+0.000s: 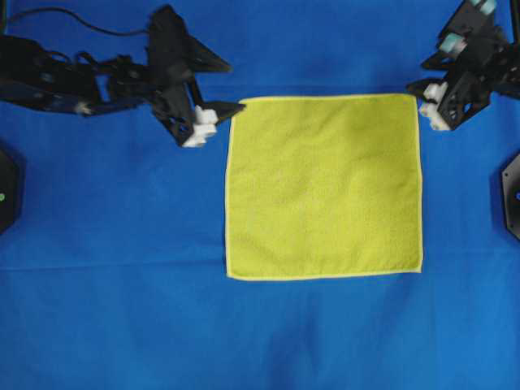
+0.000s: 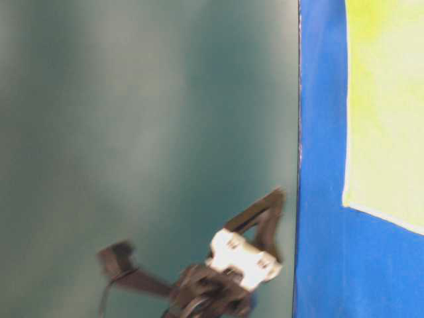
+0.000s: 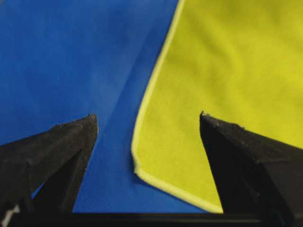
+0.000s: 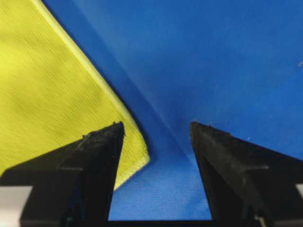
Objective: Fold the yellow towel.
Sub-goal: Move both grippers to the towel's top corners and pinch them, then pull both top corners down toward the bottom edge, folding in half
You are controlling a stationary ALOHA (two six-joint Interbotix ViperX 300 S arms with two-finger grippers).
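The yellow towel's far corner [image 3: 138, 168] lies flat between the open fingers of my left gripper, so my left gripper should go on down to the blue cloth before it closes on that corner [image 1: 247, 101].
The yellow towel [image 1: 323, 187] lies spread flat as a square on the blue table cloth [image 1: 122, 284]. My left gripper [image 1: 213, 123] hovers at its far left corner, jaws open and empty. In the left wrist view the towel [image 3: 227, 61] has its corner between the spread fingers of the left gripper [image 3: 147, 115]. My right gripper [image 1: 426, 106] is at the far right corner, also open and empty. In the right wrist view the towel [image 4: 47, 94] has its corner just inside the left finger [image 4: 94, 161] of the right gripper [image 4: 156, 124].
Black arm bases sit at the left edge [image 1: 6, 191] and right edge [image 1: 512, 195] of the table. The table-level view shows the towel [image 2: 384, 112], the blue cloth [image 2: 321, 165] and a blurred black-and-white gripper [image 2: 245, 262] against a dark green wall.
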